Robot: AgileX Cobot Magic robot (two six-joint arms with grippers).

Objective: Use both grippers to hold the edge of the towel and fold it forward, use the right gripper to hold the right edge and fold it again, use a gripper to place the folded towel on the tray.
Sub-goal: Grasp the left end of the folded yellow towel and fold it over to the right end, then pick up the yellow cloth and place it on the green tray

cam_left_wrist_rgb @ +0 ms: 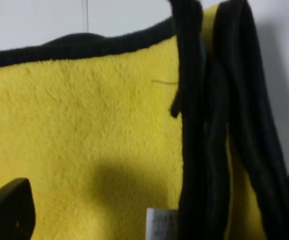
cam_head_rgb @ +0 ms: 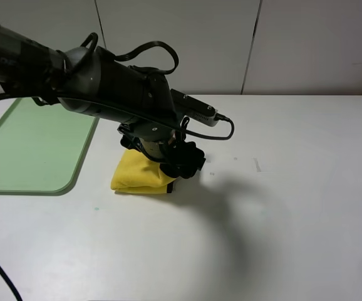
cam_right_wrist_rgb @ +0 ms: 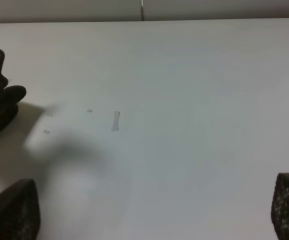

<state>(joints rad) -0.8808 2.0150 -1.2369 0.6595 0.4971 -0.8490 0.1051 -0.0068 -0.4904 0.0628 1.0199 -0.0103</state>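
The towel's loose stacked black trim (cam_left_wrist_rgb: 205,135) is under my left gripper, so this gripper should move back and grip the towel by its folded end (cam_head_rgb: 123,175) near the tray.
The yellow towel (cam_head_rgb: 137,175) lies folded on the white table, just right of the pale green tray (cam_head_rgb: 31,147). My left gripper (cam_head_rgb: 182,164) reaches across and hangs over the towel's right end. In the left wrist view the towel (cam_left_wrist_rgb: 84,140) fills the frame with its black trim edge (cam_left_wrist_rgb: 189,125) stacked in layers. The left gripper (cam_left_wrist_rgb: 152,217) is open, fingertips (cam_left_wrist_rgb: 7,210) wide apart on either side of the cloth. My right gripper (cam_right_wrist_rgb: 149,215) is open and empty over bare table; it does not show in the exterior view.
The left arm (cam_head_rgb: 106,88) and its cables stretch from the upper left over the tray's corner. A small tape mark (cam_head_rgb: 257,165) lies on the table right of the towel. A white wall stands behind the table.
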